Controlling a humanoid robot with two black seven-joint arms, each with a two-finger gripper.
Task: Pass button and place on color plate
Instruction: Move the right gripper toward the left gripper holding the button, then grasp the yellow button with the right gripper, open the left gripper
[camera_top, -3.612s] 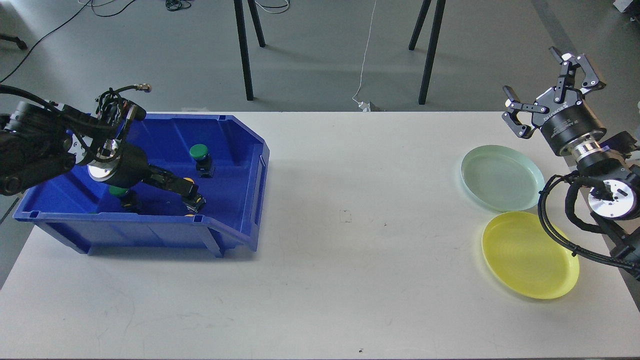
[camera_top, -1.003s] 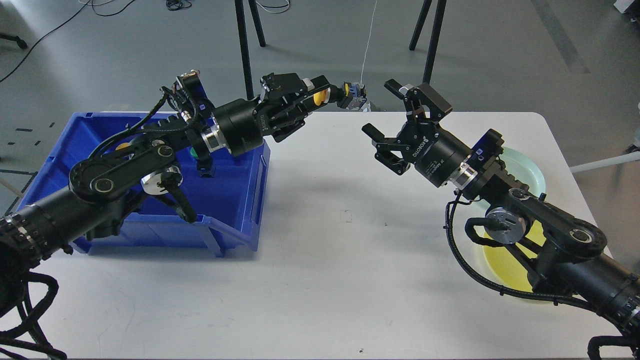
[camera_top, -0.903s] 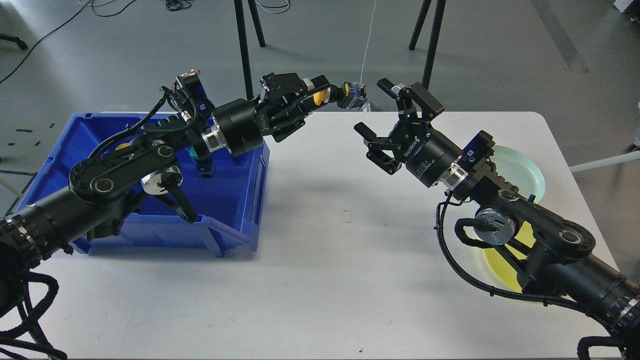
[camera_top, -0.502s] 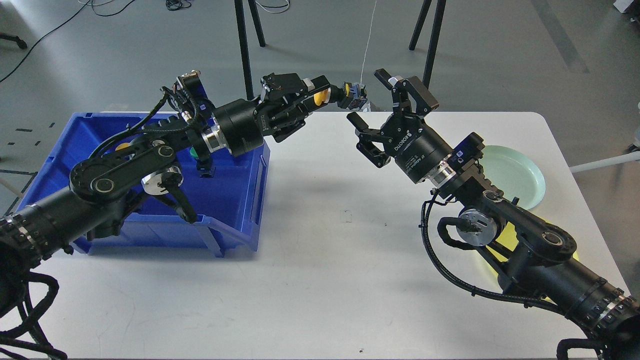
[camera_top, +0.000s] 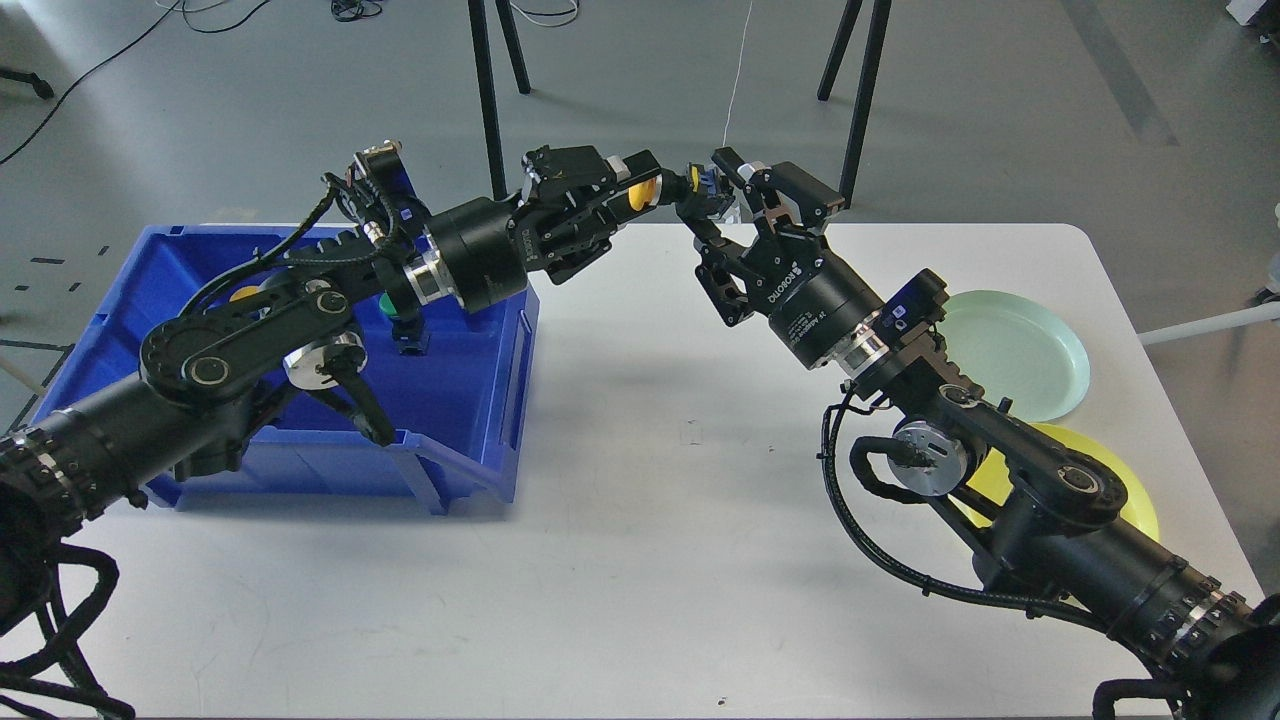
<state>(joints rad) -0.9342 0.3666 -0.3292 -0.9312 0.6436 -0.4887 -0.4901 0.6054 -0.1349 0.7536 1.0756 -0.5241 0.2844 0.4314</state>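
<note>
The yellow button (camera_top: 649, 191) will lie on its side when I put it down, because the button's blue end (camera_top: 711, 187) points sideways toward my right gripper.
My left gripper (camera_top: 612, 190) is shut on a yellow-capped button (camera_top: 668, 190), held high over the table's far edge with its black body and blue end pointing right. My right gripper (camera_top: 722, 210) is at the button's blue end, its fingers (camera_top: 728, 163) standing above and below it; I cannot tell if they touch it. A light green plate (camera_top: 1022, 355) and a yellow plate (camera_top: 1128, 490), partly hidden by my right arm, lie at the table's right.
A blue bin (camera_top: 470, 400) stands at the left with a green button (camera_top: 392, 310) partly hidden by my left arm. Black stand legs (camera_top: 487, 90) rise behind the table. A white cable (camera_top: 738, 80) hangs at the back.
My left arm lifted the yellow button out of the bin and now holds still. My right gripper moved left from the plates and its fingers now stand above and below the button's blue end.
</note>
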